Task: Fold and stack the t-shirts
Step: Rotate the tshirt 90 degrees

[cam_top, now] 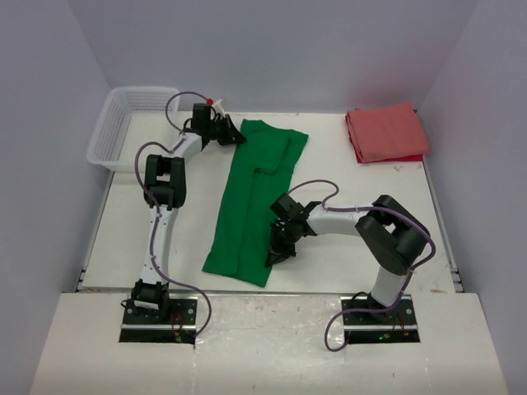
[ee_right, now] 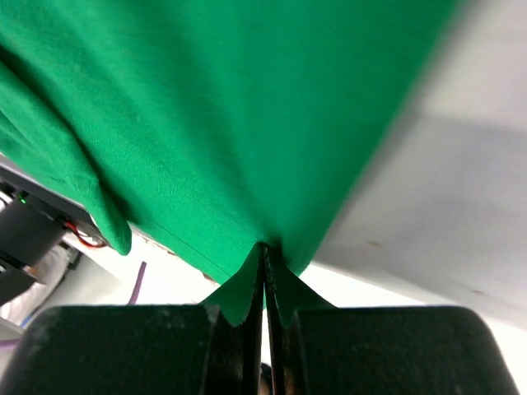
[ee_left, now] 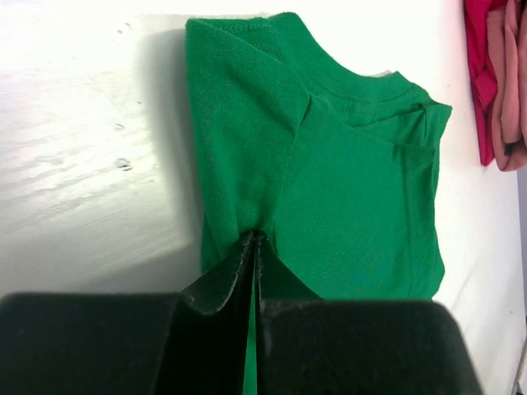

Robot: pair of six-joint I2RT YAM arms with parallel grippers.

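Observation:
The collar end of the slanting green t-shirt is held down by my left gripper, so my right gripper goes on pulling the t-shirt's hem end across until the t-shirt is straight.
The green t-shirt lies as a long, lengthwise-folded strip down the middle of the table, collar end at the far side. At the strip's far left edge, my left gripper is shut on the cloth. The left wrist view shows its jaws pinching the green t-shirt beside the folded-in sleeve. Near the hem end, my right gripper is shut on the strip's right edge. In the right wrist view the green t-shirt is clamped at the fingertips. The salmon-red t-shirt rests folded at the back right.
A white mesh basket stands at the table's far left corner, behind the left arm. The salmon-red t-shirt's edge shows at the right of the left wrist view. The table's front edge and the arm bases lie just beyond the shirt's hem.

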